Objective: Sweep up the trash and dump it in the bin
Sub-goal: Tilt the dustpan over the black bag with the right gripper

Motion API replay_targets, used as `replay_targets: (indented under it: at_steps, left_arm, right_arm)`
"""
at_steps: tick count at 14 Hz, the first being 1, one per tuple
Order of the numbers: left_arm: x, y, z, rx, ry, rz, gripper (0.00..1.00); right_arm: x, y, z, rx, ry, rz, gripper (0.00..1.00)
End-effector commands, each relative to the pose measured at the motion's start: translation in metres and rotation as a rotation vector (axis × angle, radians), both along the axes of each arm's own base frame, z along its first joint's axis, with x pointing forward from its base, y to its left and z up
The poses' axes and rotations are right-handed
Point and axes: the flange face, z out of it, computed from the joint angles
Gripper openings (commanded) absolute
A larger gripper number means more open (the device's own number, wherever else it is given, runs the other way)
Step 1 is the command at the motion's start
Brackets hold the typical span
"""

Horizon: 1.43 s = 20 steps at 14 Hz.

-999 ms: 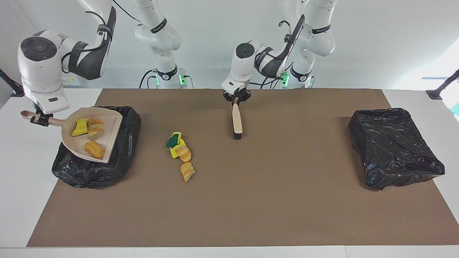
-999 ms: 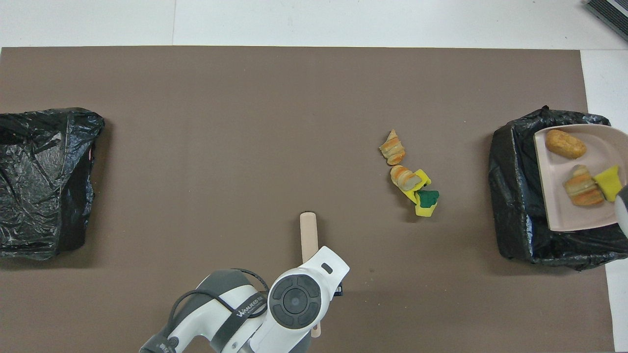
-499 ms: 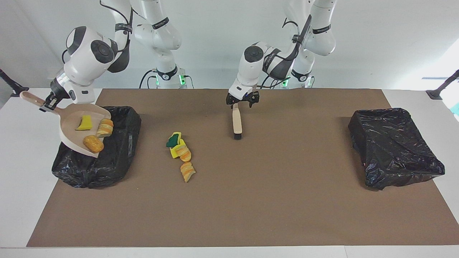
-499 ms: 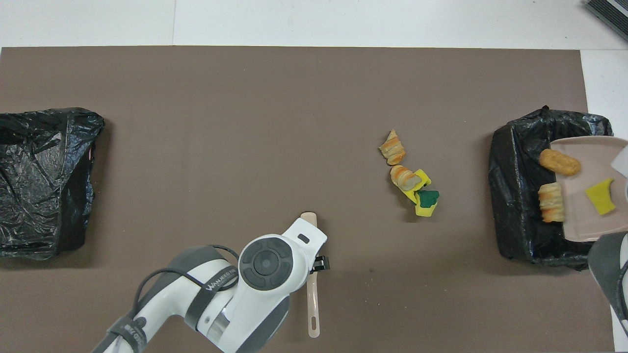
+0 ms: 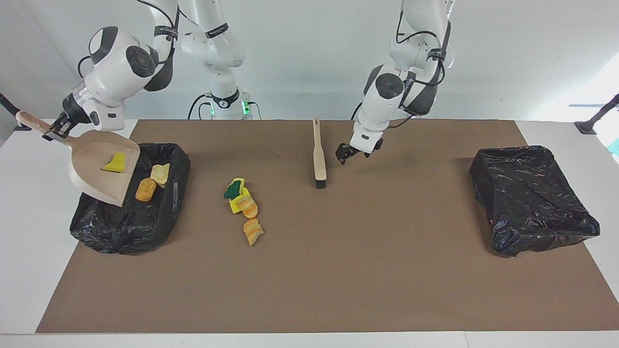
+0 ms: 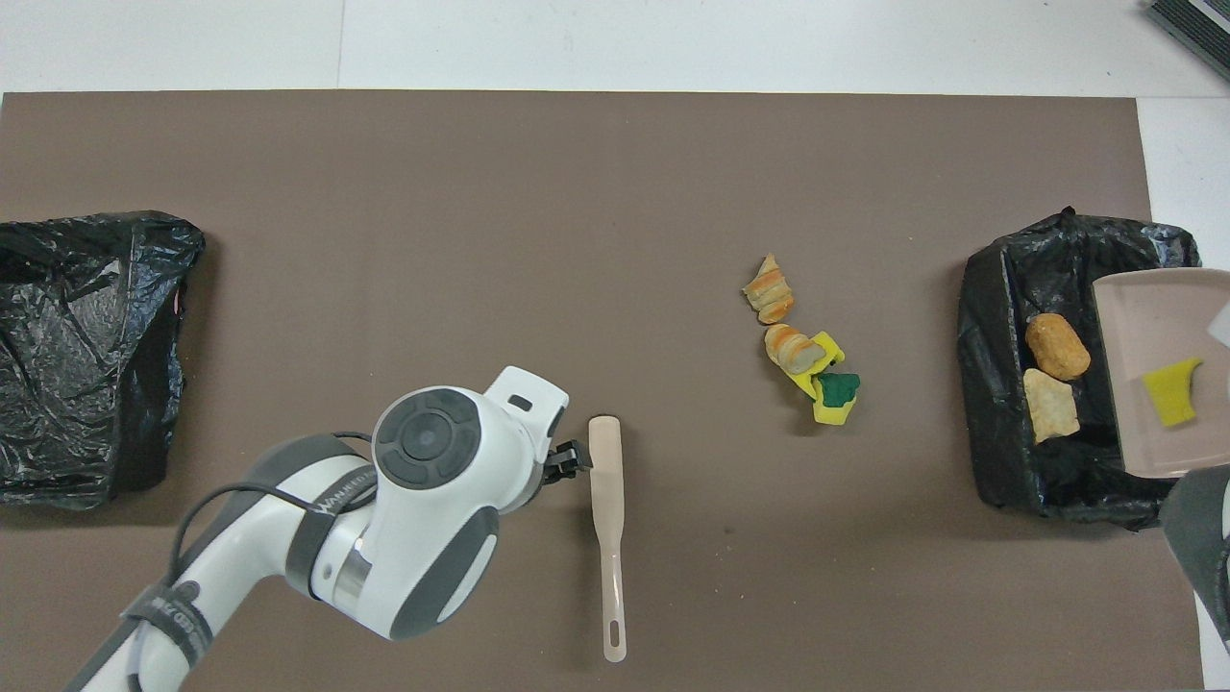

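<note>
Next, my right gripper pulls the tilted dustpan back and tips it more steeply into the bin (image 5: pixel 137 214) before going back to the pile, because the yellow sponge wedge (image 6: pixel 1173 392) is sticking to the dustpan.
My right gripper (image 5: pixel 52 132) is shut on the handle of the beige dustpan (image 5: pixel 92 169), which it holds tilted steeply over the black-lined bin (image 5: pixel 121 227) at the right arm's end of the table. One yellow sponge wedge (image 5: pixel 114 162) still clings to the pan. Two bread-like chunks (image 5: pixel 145 189) of the trash lie inside the bin. More trash lies in a small pile on the mat: a yellow sponge with a green layer (image 5: pixel 235 190) and two bread chunks (image 5: pixel 253 231). My left gripper (image 5: pixel 349 154) hangs open and empty beside the brush (image 5: pixel 318 154), which lies flat on the mat.
A second black-lined bin (image 5: pixel 532 198) sits at the left arm's end of the table. A brown mat (image 5: pixel 338 270) covers most of the table. From overhead, the left arm (image 6: pixel 423 500) covers the mat next to the brush (image 6: pixel 607 500).
The left gripper opened, let go of the brush, rose and swung toward the left arm's end. The right arm tipped the dustpan, and two bread chunks slid off into the bin.
</note>
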Motion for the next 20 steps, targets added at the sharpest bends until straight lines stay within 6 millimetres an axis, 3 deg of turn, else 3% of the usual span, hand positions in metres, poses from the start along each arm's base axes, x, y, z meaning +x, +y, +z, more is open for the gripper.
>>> replay_targets:
  at_steps: [1, 6, 7, 9, 11, 13, 15, 16, 18, 20]
  left_arm:
    - [0.009, 0.058, 0.035, -0.006, -0.02, 0.025, 1.0]
    - [0.025, 0.17, 0.08, -0.004, 0.024, -0.131, 1.0]
    - [0.029, 0.185, 0.089, 0.03, 0.009, -0.177, 1.0]
    - [0.036, 0.206, 0.111, 0.064, -0.007, -0.237, 1.0]
    - [0.043, 0.213, 0.141, 0.064, -0.016, -0.28, 1.0]
    - [0.043, 0.222, 0.169, 0.064, -0.03, -0.317, 1.0]
    - [0.038, 0.226, 0.202, 0.087, -0.025, -0.352, 1.0]
    - [0.035, 0.228, 0.219, 0.098, -0.026, -0.374, 1.0]
    - [0.031, 0.229, 0.242, 0.095, -0.038, -0.424, 1.0]
    - [0.028, 0.233, 0.241, 0.086, -0.037, -0.453, 1.0]
  right_arm:
    - [-0.018, 0.015, -0.001, -0.065, -0.036, 0.083, 0.0]
    - [-0.012, 0.018, -0.036, -0.031, -0.008, 0.081, 0.0]
    - [-0.013, 0.014, -0.029, -0.043, 0.001, 0.081, 0.0]
    - [-0.01, 0.005, 0.009, -0.095, 0.054, 0.115, 0.0]
    - [-0.01, -0.006, 0.024, -0.111, 0.087, 0.125, 0.0]
    - [-0.008, 0.007, 0.016, -0.077, 0.079, 0.125, 0.0]
    - [-0.006, 0.019, 0.02, -0.147, 0.07, 0.134, 0.0]
    - [-0.008, 0.019, 0.015, -0.153, 0.072, 0.134, 0.0]
    - [-0.003, 0.02, -0.018, -0.146, 0.044, 0.115, 0.0]
    - [0.007, 0.04, -0.04, -0.169, 0.014, 0.075, 0.0]
